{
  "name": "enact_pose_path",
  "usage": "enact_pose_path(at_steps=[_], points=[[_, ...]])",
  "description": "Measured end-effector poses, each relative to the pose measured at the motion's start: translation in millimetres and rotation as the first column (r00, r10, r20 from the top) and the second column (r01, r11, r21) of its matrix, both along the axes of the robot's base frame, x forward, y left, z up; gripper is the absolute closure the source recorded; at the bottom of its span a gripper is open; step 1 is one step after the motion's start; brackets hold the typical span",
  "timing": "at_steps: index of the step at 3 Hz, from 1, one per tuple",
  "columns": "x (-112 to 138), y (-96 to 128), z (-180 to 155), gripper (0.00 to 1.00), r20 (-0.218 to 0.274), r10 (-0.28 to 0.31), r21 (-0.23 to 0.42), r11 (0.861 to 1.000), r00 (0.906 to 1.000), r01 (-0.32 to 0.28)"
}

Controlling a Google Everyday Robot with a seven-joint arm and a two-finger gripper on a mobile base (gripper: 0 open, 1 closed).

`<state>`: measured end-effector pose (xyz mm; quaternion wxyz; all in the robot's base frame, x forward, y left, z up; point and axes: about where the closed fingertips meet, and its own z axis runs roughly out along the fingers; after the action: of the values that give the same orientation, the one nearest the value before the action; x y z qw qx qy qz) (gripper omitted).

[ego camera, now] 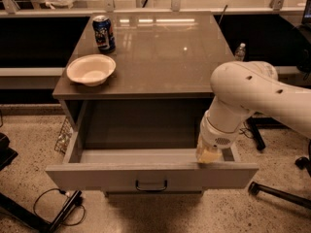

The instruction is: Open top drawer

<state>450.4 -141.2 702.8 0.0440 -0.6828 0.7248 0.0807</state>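
Note:
My gripper's fingers are over the front panel's top edge (190, 165), so my gripper should move back into the drawer (184, 153) and pull the panel from its inner side.
The top drawer (97, 174) of the grey cabinet stands pulled far out toward me. Its flat grey front carries a small dark handle (151, 185) at the centre, and its deep grey box looks empty. My gripper (209, 155) is at the drawer's right front corner, hanging just over the top edge of the front panel. The white arm (243, 93) reaches in from the right and hides the drawer's right side. The lower drawers are hidden under the open one.
On the cabinet top (165, 47) stand a white bowl (91, 69) at the front left and a blue can (104, 33) behind it. A cable (53, 205) lies on the floor at the left. Chair legs (277, 191) stand at the right.

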Motion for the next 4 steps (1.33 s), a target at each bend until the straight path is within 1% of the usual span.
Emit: enact_pose_path(at_steps=[1,2,3,4], points=[[-27.8,9.1,15.3,1.0,-0.032,-0.001,-0.034,0.999,0.9995,0.0],[-31.1,11.0,21.3,1.0,-0.006,-0.001,-0.056,0.998,1.0,0.001],[16.5,-5.4,29.4,1.0,0.075,0.096,-0.121,0.989,0.9926,-0.087],[41.4,-17.7,4.8,1.0,0.116,0.098,-0.082,0.993,0.9883,-0.089]])
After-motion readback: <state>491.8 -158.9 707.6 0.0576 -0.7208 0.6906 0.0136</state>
